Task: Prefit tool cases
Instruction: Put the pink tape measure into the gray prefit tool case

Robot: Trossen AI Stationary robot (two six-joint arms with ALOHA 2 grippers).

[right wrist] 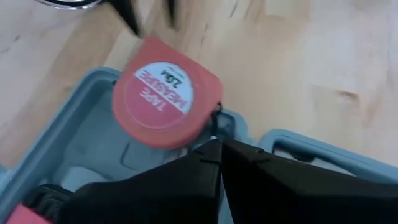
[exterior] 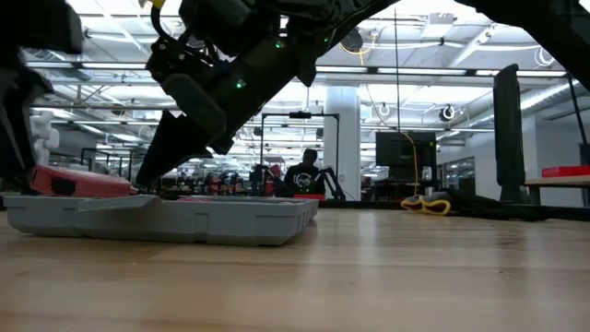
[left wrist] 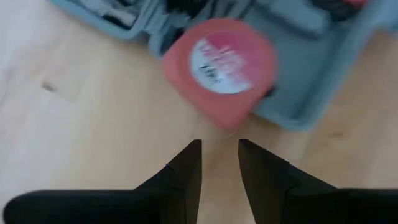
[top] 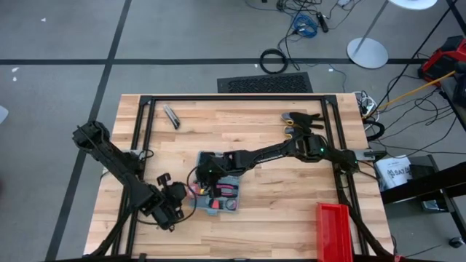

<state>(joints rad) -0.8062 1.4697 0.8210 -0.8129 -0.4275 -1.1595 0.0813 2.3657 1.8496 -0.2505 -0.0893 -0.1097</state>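
Next, my left gripper moves in and helps turn the tape measure inward into the empty tray space [right wrist: 98, 146], because the tape measure's pointed corner [right wrist: 151, 48] sticks out over the case's rim.
The open blue-grey tool case [top: 231, 208] lies flat on the wooden table, with red-handled tools in its grey tray. A round red tape measure [left wrist: 221, 68] rests label up on the case's left corner [right wrist: 81, 143] and partly overhangs the rim. My left gripper [left wrist: 219, 146] is open just off that corner, over bare wood, with nothing between its fingers. My right gripper [right wrist: 217, 144] is shut and reaches in over the case to the tape measure's rim. My right gripper's shut fingertips [right wrist: 211, 149] come slanting down from the table's right side. They end at the tape measure's rim beside a small black tab [right wrist: 215, 116]. I cannot tell whether they touch it. The tape measure lies tilted on the case's rim [exterior: 78, 182].
A red rectangular bin [top: 335, 231] stands at the near right edge. A small metal tool [top: 172, 116] lies at the far left, and dark objects [top: 302, 120] lie at the far right. Black frame rails [top: 233, 97] run round the table. Bare wood lies between the case and the bin.
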